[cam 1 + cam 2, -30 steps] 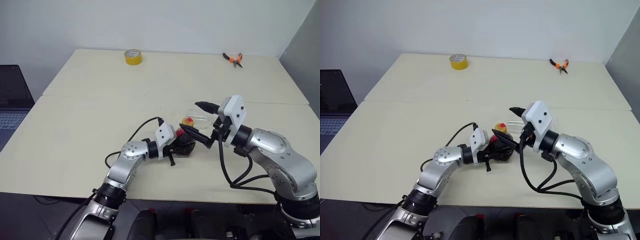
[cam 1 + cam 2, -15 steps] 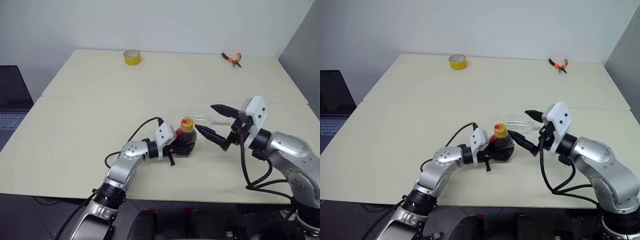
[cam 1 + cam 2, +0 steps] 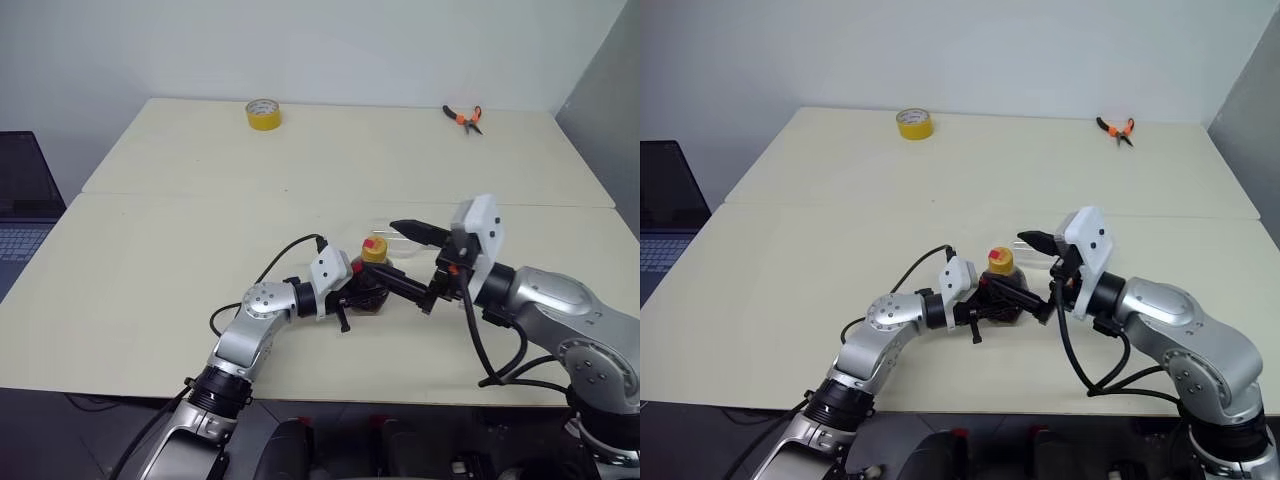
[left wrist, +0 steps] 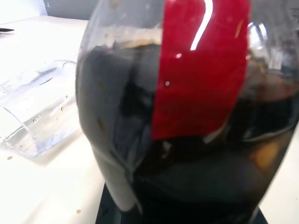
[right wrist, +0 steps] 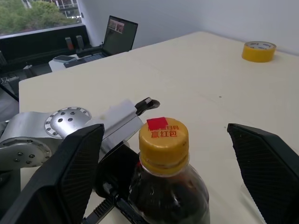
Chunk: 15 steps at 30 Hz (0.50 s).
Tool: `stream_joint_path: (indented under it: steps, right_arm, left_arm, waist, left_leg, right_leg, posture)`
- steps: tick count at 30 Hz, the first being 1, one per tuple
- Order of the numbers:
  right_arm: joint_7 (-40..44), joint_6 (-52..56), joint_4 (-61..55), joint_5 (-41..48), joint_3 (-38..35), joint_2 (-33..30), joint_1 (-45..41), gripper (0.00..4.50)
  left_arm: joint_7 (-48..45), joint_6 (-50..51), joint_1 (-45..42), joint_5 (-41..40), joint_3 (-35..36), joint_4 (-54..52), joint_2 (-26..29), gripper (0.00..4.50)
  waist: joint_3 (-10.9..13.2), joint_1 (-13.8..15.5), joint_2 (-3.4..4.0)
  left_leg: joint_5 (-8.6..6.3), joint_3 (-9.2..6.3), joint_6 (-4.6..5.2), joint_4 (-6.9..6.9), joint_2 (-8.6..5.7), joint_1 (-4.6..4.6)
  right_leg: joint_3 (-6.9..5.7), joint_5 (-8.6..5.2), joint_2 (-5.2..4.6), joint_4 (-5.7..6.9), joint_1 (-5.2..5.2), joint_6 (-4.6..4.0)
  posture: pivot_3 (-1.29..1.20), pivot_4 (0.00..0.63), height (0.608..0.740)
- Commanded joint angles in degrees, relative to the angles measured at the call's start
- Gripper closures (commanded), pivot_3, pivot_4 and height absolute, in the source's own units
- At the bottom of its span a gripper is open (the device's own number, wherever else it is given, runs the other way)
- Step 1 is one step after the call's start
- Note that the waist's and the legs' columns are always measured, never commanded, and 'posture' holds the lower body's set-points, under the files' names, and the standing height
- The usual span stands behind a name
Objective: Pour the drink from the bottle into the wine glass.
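The yellow cap is over the bottle's opening point(image 3: 374, 257), so the robot's right gripper should grip the cap point(image 3: 374, 246), take it off and put it to one side before pouring.
The bottle point(image 3: 368, 284) stands upright on the table, dark drink point(image 4: 187, 182) filling its clear body, with a red label point(image 4: 198, 70) and a yellow cap point(image 5: 163, 136). My left gripper point(image 3: 352, 292) is shut on the bottle's body from the left. My right gripper point(image 3: 388, 250) is open, level with the cap, one finger point(image 5: 70, 172) on each side of it without touching. The clear cup point(image 4: 35, 109) lies on its side on the table just behind the bottle, partly hidden by my right fingers in the head views.
A yellow tape roll point(image 3: 265, 114) sits at the table's far left and orange pliers point(image 3: 466, 117) at the far right. A laptop point(image 3: 22, 200) stands off the table's left edge. A seam point(image 3: 200, 193) crosses the table top.
My right gripper, which was slightly farther right half a second ago, has shifted back a little, with its open fingers on either side of the cap. The left gripper and bottle stayed put.
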Motion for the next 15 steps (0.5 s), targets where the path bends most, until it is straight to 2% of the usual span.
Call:
stream_joint_path:
  steps: [1, 9, 15]
  right_arm:
    - [-1.2, -1.1, -0.3, -1.3, 0.5, 0.9, -1.5, 0.0]
    - [-1.8, -1.9, 1.3, -4.5, 0.4, 1.0, -1.3, 0.0]
    - [-0.3, -1.1, 0.3, -2.9, -3.5, -1.0, 0.9, 0.0]
  left_arm:
    - [0.0, -1.4, -0.9, -0.4, 0.3, -2.1, -0.5, 3.85]
    - [0.1, -1.5, -0.9, -0.4, 0.2, -2.0, -0.5, 3.85]
    - [0.1, -1.6, -0.7, -0.4, 0.2, -2.0, -0.5, 3.85]
  waist:
    - [0.0, 0.0, 0.0]
    - [0.0, 0.0, 0.0]
    - [0.0, 0.0, 0.0]
  left_leg:
    - [0.0, 0.0, 0.0, 0.0, 0.0, 0.0]
    - [0.0, 0.0, 0.0, 0.0, 0.0, 0.0]
    - [0.0, 0.0, 0.0, 0.0, 0.0, -0.01]
  right_leg:
    - [0.0, 0.0, 0.0, 0.0, 0.0, 0.0]
    - [0.0, 0.0, 0.0, 0.01, -0.01, 0.0]
    - [0.0, 0.0, 0.0, 0.0, -0.01, 0.0]
  posture:
    - [0.0, 0.15, 0.74]
    - [0.0, 0.15, 0.74]
    - [0.0, 0.15, 0.74]
